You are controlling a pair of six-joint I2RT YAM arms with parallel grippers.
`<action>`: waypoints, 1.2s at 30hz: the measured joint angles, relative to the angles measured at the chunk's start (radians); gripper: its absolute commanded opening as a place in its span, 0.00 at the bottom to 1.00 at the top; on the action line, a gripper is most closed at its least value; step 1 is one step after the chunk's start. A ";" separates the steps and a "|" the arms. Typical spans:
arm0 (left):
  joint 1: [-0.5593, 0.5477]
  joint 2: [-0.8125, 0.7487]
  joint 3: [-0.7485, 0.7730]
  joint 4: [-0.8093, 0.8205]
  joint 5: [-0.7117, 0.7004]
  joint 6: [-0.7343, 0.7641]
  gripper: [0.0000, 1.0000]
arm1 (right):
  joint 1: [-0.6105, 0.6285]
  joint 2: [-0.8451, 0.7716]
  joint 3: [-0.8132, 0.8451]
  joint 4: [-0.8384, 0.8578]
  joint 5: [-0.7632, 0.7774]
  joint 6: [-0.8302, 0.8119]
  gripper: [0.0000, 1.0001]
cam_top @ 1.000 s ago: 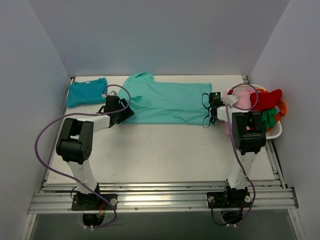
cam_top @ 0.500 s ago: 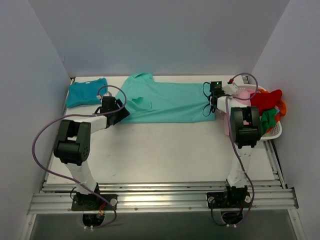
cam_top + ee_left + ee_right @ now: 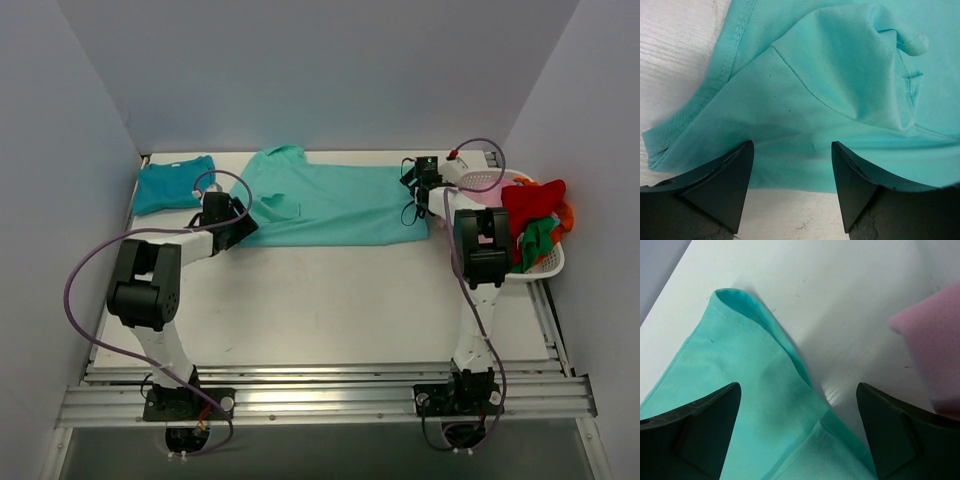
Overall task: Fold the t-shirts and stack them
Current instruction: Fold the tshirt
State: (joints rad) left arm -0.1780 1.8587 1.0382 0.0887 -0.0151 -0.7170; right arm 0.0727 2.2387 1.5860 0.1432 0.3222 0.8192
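The turquoise t-shirt [image 3: 350, 195] is lying far back from the empty front. My left gripper and my right gripper should pull it forward by its near edge [image 3: 265, 243] before they fold it.
A light turquoise t-shirt [image 3: 335, 205] lies spread flat across the back of the table, collar to the left and hem to the right. A darker teal-blue t-shirt [image 3: 172, 185] lies folded at the back left corner. My left gripper [image 3: 240, 222] stands open low over the turquoise shirt's near left edge; in the left wrist view its fingers straddle the sleeve fabric [image 3: 840, 75] without pinching it. My right gripper [image 3: 415, 190] is open over the shirt's right end, and the right wrist view shows the hem corner [image 3: 740, 380] lying loose on the table between the fingers.
A white basket [image 3: 548, 262] at the right edge holds red [image 3: 530, 200] and green [image 3: 535, 240] garments. A pink garment [image 3: 935, 350] lies just right of the right gripper. Walls close in the table on the left, back and right.
The right gripper moved toward the back over the shirt's right end, then opened. The left gripper shifted slightly left, still open.
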 measured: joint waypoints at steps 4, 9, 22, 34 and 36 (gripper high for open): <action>0.003 -0.022 -0.005 -0.022 -0.009 0.000 0.73 | 0.006 -0.012 -0.013 0.002 -0.011 -0.016 0.98; 0.003 -0.110 -0.017 -0.071 -0.029 -0.004 0.73 | 0.015 -0.131 -0.125 -0.021 -0.013 -0.026 0.99; -0.024 -0.305 -0.098 -0.087 -0.105 -0.023 0.73 | 0.138 -0.719 -0.541 0.055 0.026 -0.020 0.84; -0.032 -0.150 -0.022 -0.074 -0.077 -0.031 0.72 | 0.129 -0.597 -0.613 0.074 -0.024 -0.008 0.50; -0.035 -0.150 -0.027 -0.074 -0.077 -0.032 0.71 | 0.129 -0.586 -0.613 0.085 -0.028 -0.005 0.56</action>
State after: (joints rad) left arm -0.2127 1.7084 1.0115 0.0143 -0.0925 -0.7490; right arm 0.2020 1.6524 0.9726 0.2279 0.2939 0.8139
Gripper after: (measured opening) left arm 0.718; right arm 0.520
